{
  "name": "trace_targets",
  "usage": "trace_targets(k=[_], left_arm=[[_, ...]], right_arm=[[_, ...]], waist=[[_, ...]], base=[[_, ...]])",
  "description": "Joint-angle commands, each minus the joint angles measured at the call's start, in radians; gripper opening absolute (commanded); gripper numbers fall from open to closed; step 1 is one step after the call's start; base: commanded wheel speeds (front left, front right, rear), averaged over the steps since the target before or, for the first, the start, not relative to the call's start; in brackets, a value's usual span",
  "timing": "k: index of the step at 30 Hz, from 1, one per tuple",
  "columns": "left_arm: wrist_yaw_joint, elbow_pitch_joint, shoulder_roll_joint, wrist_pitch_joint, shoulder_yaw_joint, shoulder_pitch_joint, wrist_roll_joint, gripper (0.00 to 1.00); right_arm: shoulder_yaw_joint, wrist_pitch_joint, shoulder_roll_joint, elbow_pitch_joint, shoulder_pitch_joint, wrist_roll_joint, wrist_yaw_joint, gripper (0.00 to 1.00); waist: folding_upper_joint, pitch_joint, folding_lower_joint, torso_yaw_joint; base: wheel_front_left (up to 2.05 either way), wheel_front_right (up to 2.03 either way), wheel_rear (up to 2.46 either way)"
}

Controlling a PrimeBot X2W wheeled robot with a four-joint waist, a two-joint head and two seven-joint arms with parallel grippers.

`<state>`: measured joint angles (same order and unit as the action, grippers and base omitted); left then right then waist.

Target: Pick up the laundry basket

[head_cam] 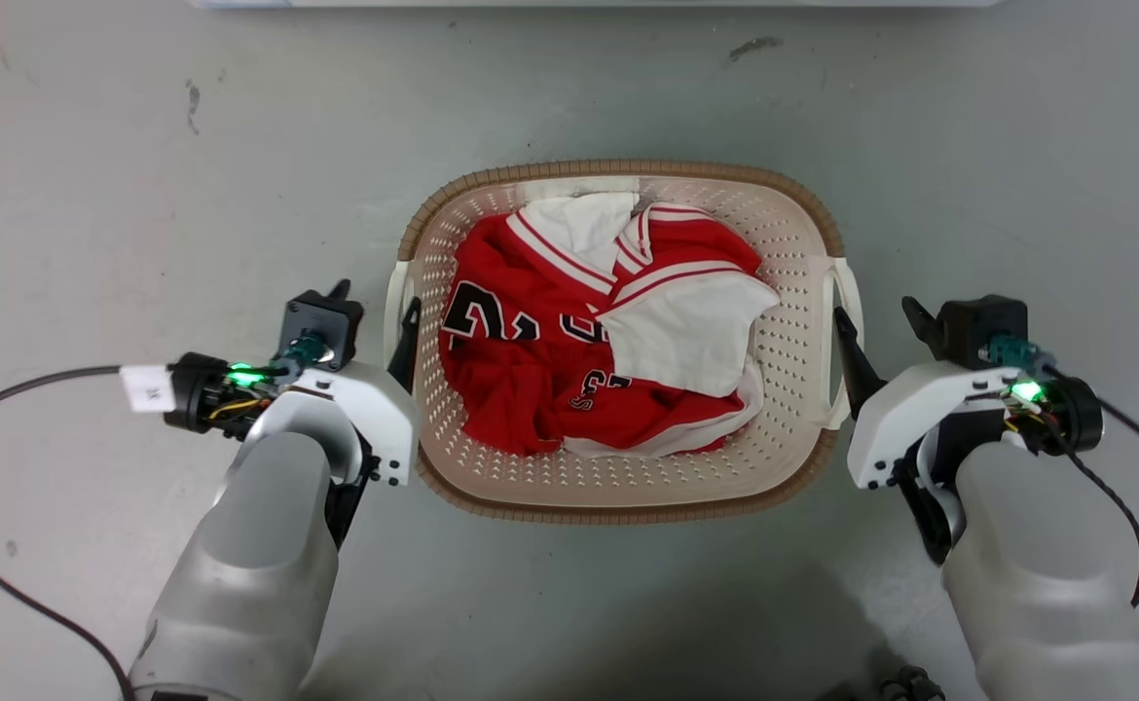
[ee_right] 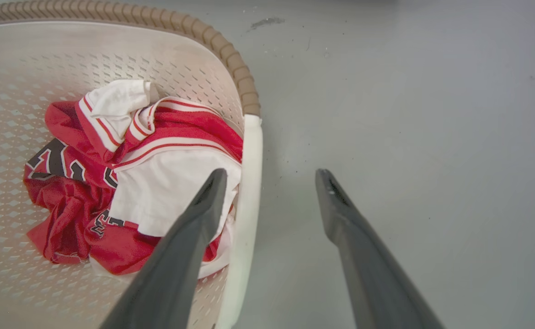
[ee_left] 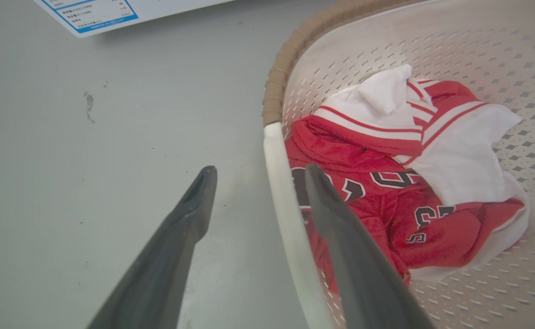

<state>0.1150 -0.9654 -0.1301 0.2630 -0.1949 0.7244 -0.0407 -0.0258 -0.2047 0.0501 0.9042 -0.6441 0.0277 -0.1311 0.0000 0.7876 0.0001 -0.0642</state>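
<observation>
The red and white jerseys [head_cam: 604,329] are resting well below the brown rim [head_cam: 618,514], so they will come along in their heap when I pick up the laundry basket.
The laundry basket [head_cam: 628,171], cream and perforated with a brown woven-look rim, stands on the grey floor in the middle of the head view. Red and white jerseys [head_cam: 608,331] lie crumpled inside it. My left gripper [head_cam: 377,297] is open and straddles the basket's white left handle [ee_left: 279,192], one finger inside the basket wall and one outside. My right gripper [head_cam: 873,312] is open too, with the white right handle [ee_right: 249,183] between its fingers. In both wrist views a gap shows between the fingers and the handle.
The bottom edge of a white appliance [head_cam: 589,3] runs along the top of the head view, and its blue-bordered label [ee_left: 93,13] shows in the left wrist view. A black cable [head_cam: 5,389] loops from my left gripper back to its arm at the left.
</observation>
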Motion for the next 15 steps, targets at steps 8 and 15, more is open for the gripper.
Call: trace_targets(k=[8,15], left_arm=[[0.014,-0.156,0.010,-0.055,-0.075,0.117,-0.040,1.00],[0.015,-0.216,0.012,-0.140,-0.201,0.172,-0.150,1.00]], right_arm=[[-0.002,0.078,0.000,0.174,-0.124,0.024,0.001,1.00],[-0.069,0.147,0.000,0.276,-0.203,0.064,0.001,1.00]], waist=[[0.0000,0.027,-0.0001,0.012],[0.0000,0.038,-0.0001,0.010]], base=[[0.00,0.00,0.00],[0.00,0.00,0.00]])
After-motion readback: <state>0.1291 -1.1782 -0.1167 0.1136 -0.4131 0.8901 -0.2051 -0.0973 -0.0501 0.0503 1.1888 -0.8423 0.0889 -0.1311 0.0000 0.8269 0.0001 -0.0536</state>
